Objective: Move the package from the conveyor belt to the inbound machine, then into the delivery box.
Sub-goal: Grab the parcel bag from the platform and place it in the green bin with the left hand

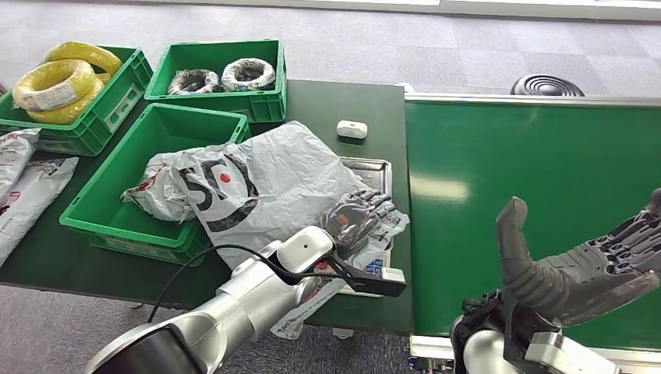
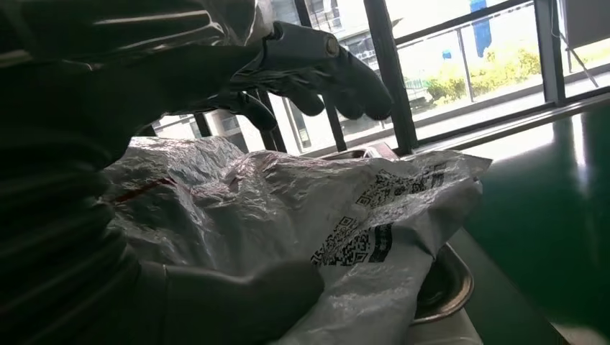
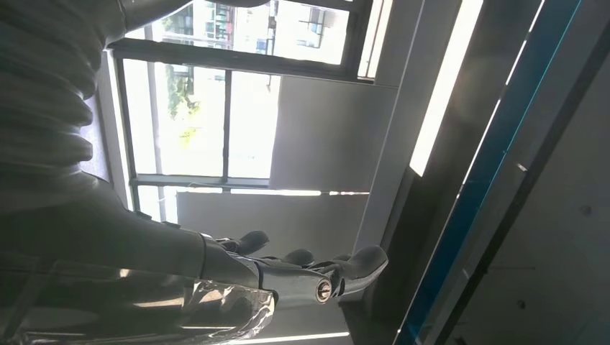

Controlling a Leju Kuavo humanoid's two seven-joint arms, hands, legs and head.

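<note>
My left gripper will lift the package [image 1: 273, 183], and the package will bend and trail from it, because the limp, creased end [image 1: 298, 314] hangs over the inbound machine's front.
The package [image 1: 257, 187], a crumpled white plastic bag with black lettering, lies across the metal tray of the inbound machine [image 1: 376, 167] and over the rim of the near green delivery box [image 1: 109, 195]. My left hand [image 1: 360, 216] is at the bag's right end over the tray. In the left wrist view the fingers [image 2: 316, 72] hover spread above the package [image 2: 302, 208] with a gap showing, and the thumb [image 2: 237, 302] lies low against the bag. My right hand [image 1: 577, 265] is raised over the green conveyor belt [image 1: 530, 164], fingers [image 3: 302, 277] extended and holding nothing.
Behind the box stand two more green crates, one with yellow cable coils [image 1: 54, 82], one with wrapped dark coils [image 1: 226, 75]. A small white device [image 1: 351, 129] lies beyond the tray. Other white packages [image 1: 23, 187] lie at the table's left edge.
</note>
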